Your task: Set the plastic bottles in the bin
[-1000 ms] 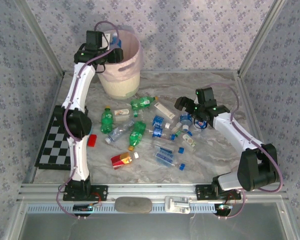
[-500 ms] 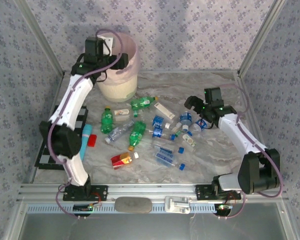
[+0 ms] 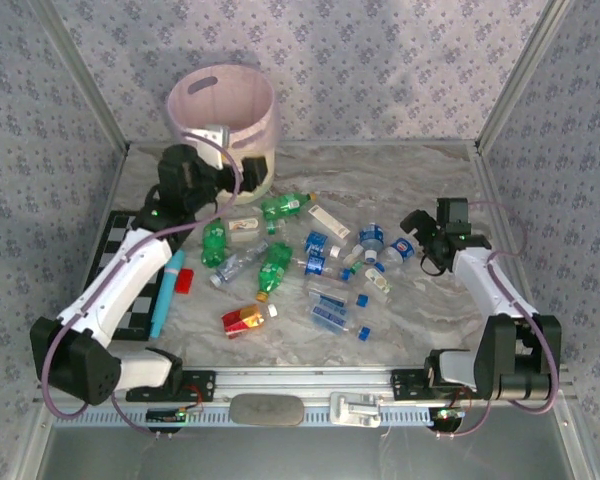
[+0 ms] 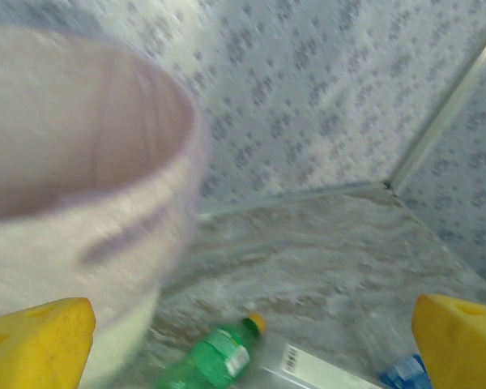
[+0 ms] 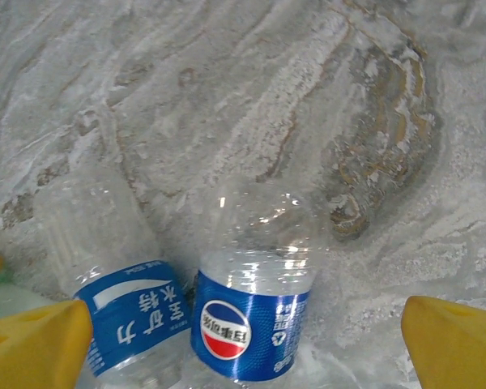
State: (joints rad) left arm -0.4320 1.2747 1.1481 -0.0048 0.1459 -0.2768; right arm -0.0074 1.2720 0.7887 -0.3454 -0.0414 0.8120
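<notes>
The blue-labelled bottle [image 3: 398, 250] closest to my right gripper is far from the bin. My right gripper should pick up that bottle [image 5: 249, 320] and hand it to my left gripper.
The pale pink bin [image 3: 223, 108] stands at the back left, blurred at the left of the left wrist view [image 4: 81, 162]. Several plastic bottles lie scattered mid-table: green ones [image 3: 285, 206] [image 3: 274, 268], a red-and-yellow one [image 3: 245, 319] and clear blue-labelled ones [image 3: 372, 238]. My left gripper [image 3: 228, 178] hangs high in front of the bin, open and empty [image 4: 249, 344], with a green bottle [image 4: 215, 356] lying beyond it. My right gripper [image 3: 420, 240] is open [image 5: 245, 348] just right of the pile, facing two clear blue-labelled bottles [image 5: 255, 316] [image 5: 121, 300] without touching them.
A checkerboard mat [image 3: 115, 260] lies at the left edge, with a cyan stick [image 3: 165, 295] and a small red block [image 3: 184, 280] beside it. A clear bottle with a white label [image 3: 327, 217] and others with blue caps [image 3: 363, 333] lie among the bottles. Slanted frame posts and patterned walls close in the table.
My left arm has come back from over the bin and risen in front of it, its jaws opening wide. My right arm has drawn back to the right of the pile.
</notes>
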